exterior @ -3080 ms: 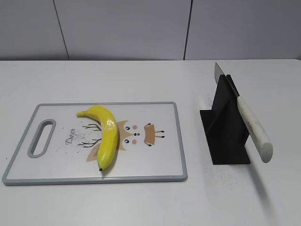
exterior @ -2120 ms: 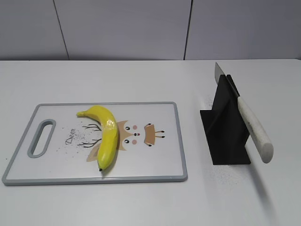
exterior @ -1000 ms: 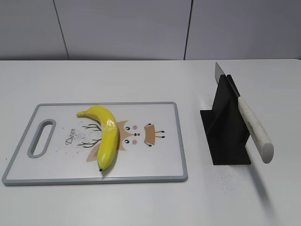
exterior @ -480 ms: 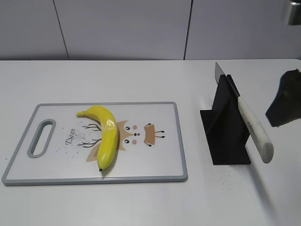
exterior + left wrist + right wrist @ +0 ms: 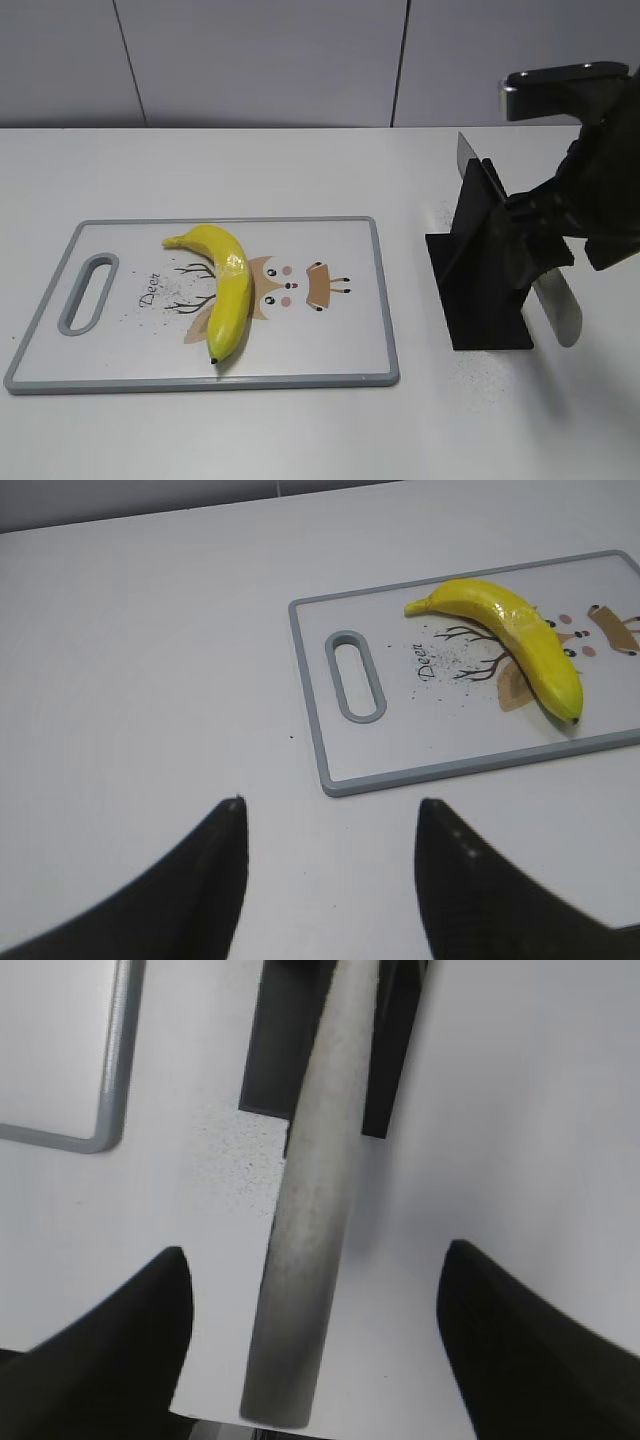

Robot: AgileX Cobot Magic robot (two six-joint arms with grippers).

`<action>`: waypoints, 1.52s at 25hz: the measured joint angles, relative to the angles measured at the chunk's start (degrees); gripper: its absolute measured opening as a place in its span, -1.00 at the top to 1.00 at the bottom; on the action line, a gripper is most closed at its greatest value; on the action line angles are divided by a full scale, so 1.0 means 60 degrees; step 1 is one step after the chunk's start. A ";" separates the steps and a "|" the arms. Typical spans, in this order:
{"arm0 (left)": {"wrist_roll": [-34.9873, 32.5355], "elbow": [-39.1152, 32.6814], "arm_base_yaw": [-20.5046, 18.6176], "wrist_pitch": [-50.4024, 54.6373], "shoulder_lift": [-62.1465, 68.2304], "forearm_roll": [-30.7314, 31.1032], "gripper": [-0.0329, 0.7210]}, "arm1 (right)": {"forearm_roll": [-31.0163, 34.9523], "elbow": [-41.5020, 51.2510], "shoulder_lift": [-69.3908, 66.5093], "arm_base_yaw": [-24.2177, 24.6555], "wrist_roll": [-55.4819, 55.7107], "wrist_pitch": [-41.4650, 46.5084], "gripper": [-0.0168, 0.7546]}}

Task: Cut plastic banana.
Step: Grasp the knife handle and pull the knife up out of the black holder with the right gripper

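Observation:
I expect the knife (image 5: 560,305) to come up free at once when I lift it and to leave the stand in place, since its blade lies across the stand's open top (image 5: 488,172).
The yellow plastic banana (image 5: 224,284) lies on the grey-rimmed cutting board (image 5: 130,375), over the deer print; it also shows in the left wrist view (image 5: 515,640). A knife with a pale handle (image 5: 555,305) rests slanted in a black stand (image 5: 480,270). My right gripper (image 5: 315,1260) is open, its two fingers either side of the knife handle (image 5: 310,1190), not touching it. In the exterior view the right arm (image 5: 580,200) is over the stand. My left gripper (image 5: 330,815) is open and empty above bare table, left of the board (image 5: 340,780).
The white table (image 5: 300,170) extends all round the board and stand. A grey panelled wall (image 5: 260,60) runs along the back edge. The board has a handle slot (image 5: 88,292) at its left end.
My right arm has come in from the right edge of the exterior view and now sits over the knife handle and stand. Banana, board and knife have not moved.

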State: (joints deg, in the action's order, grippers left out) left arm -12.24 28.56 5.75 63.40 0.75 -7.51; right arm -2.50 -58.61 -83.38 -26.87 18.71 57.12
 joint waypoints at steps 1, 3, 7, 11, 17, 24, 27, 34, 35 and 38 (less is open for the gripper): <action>0.0000 0.0000 0.0000 0.0000 0.0000 0.0000 -0.46 | -0.0132 0.0000 -0.0220 0.0000 0.0067 -0.0048 -0.53; 0.0000 0.0000 0.0000 0.0000 0.0000 0.0000 -0.46 | -0.0185 0.0000 -0.0592 0.0000 0.0150 -0.0128 -0.53; 0.0000 0.0000 0.0000 0.0000 0.0000 0.0000 -0.46 | -0.0215 0.0000 -0.1244 0.0000 0.0227 -0.0194 -0.38; 0.0000 0.0000 0.0000 0.0000 0.0000 0.0000 -0.46 | -0.0172 -0.0050 -0.1529 0.0000 0.0339 -0.0194 0.10; 0.0000 0.0000 0.0000 0.0000 0.0000 0.0000 -0.46 | -0.0103 -0.0076 -0.1536 0.0010 0.0672 -0.0182 0.52; 0.0000 0.0000 0.0000 0.0000 0.0000 0.0000 -0.46 | -0.0066 -0.0076 -0.0914 0.0010 0.0904 -0.0214 0.53; 0.0000 0.0000 0.0000 0.0000 0.0000 -0.0010 -0.46 | -0.0100 -0.0076 -0.0382 0.0010 0.1027 -0.0239 0.53; 0.0000 0.0000 0.0000 0.0000 0.0000 -0.0010 -0.46 | -0.0221 -0.0229 0.0640 0.0000 0.1126 -0.0293 0.53; 0.0000 0.0000 0.0000 0.0000 0.0000 -0.0019 -0.46 | -0.0221 -0.0307 0.0770 0.0000 0.1126 -0.0293 0.53; 0.0000 0.0000 0.0000 0.0000 0.0000 -0.0019 -0.46 | -0.0223 -0.0640 0.1079 0.0000 0.1126 -0.0303 0.54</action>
State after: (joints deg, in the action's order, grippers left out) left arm -12.24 28.56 5.75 63.40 0.75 -7.62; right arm -3.83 -62.45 -76.91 -26.87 25.46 55.30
